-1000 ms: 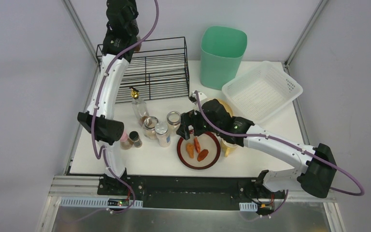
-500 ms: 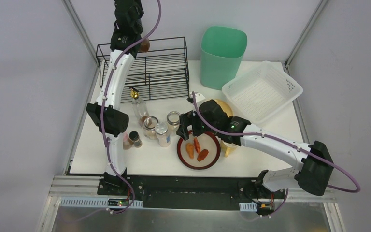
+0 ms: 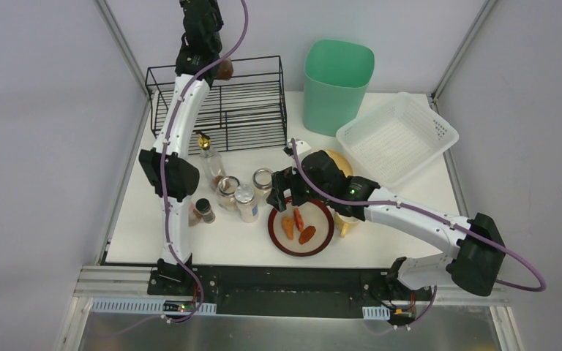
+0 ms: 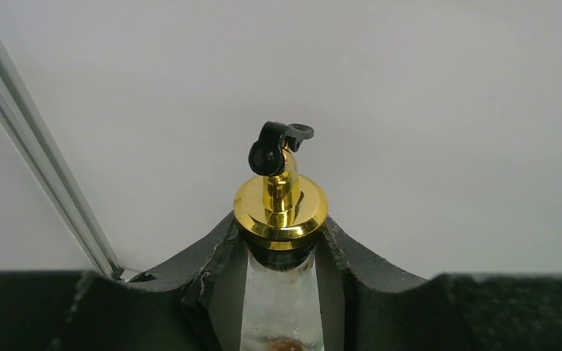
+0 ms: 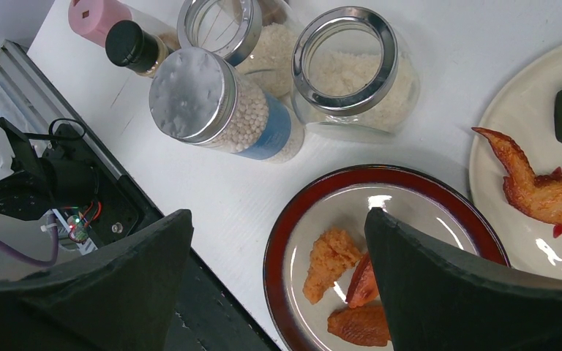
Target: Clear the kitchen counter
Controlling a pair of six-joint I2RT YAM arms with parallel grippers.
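The glass bottle [image 3: 225, 69] is upright over the empty black wire rack. My left gripper goes on toward the rack's end [image 3: 260, 86] beside the green bin and lets go there.
My left gripper [image 3: 218, 70] is shut on a glass bottle [image 4: 281, 292] with a gold pourer cap [image 4: 281, 208]. It holds the bottle high over the back edge of the black wire rack [image 3: 245, 110]. My right gripper [image 3: 285, 191] is open and empty, low over the left side of a red-rimmed plate [image 3: 325, 238] with three fried food pieces [image 5: 331, 259]. The plate stands on the white kitchen counter [image 3: 227, 247]. In the right wrist view the right gripper [image 5: 276, 216] spans the plate's rim [image 5: 278, 241].
Left of the plate stand three jars [image 3: 246, 202], a second gold-capped bottle [image 3: 208, 159], a small dark-capped bottle [image 3: 205, 210] and a pink item [image 3: 189, 215]. A yellow plate [image 5: 497, 146] with a chicken wing lies under the right arm. A green bin [image 3: 336, 84] and a white basket [image 3: 397, 137] stand at the back right.
The left arm has stretched out and carried the bottle farther back and right above the rack. The right gripper shifted slightly, then held still.
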